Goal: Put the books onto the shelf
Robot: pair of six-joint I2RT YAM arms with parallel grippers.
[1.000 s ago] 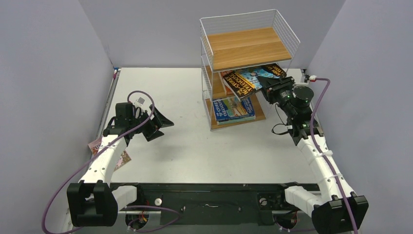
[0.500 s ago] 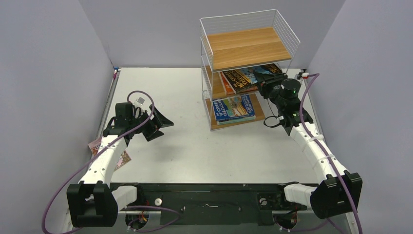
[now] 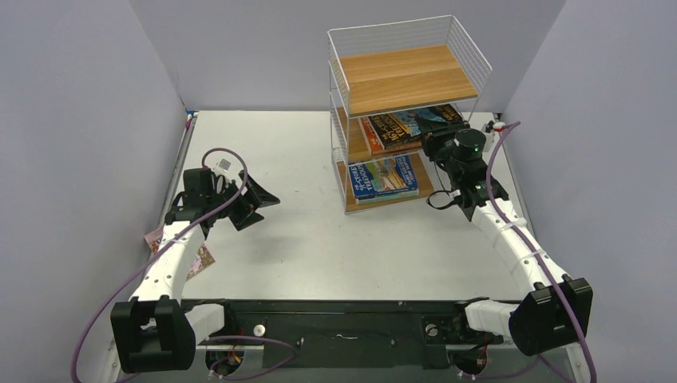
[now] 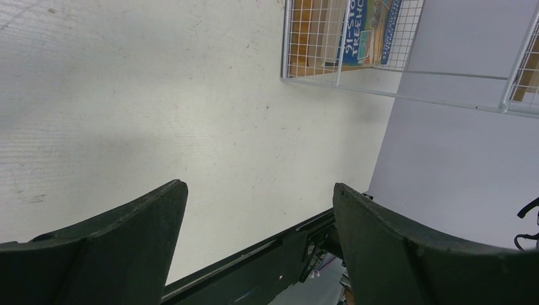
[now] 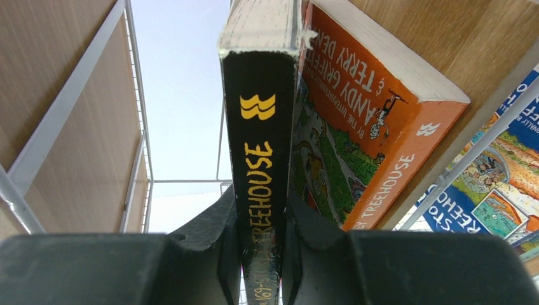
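I should use my right gripper to slide the black book over the orange book's end, because the black book leaves that end uncovered. Then I should grab the black book's spine again.
The shelf of white wire and wooden boards stands at the back right. My right gripper is shut on a black book and holds it inside the middle tier, over an orange book. In the right wrist view the black spine is pinched in my right gripper, with the orange book beside it. A blue book lies on the bottom tier. A pink book lies at the table's left edge, partly under my left arm. My left gripper hangs open and holds nothing.
Grey walls close in the table on the left, back and right. A black rail runs along the near edge between the arm bases. The left wrist view shows bare table below my left gripper and the shelf's lower wire frame.
My right arm has pushed the black book deeper into the middle tier. My left arm has shifted slightly toward the left, its gripper still open.
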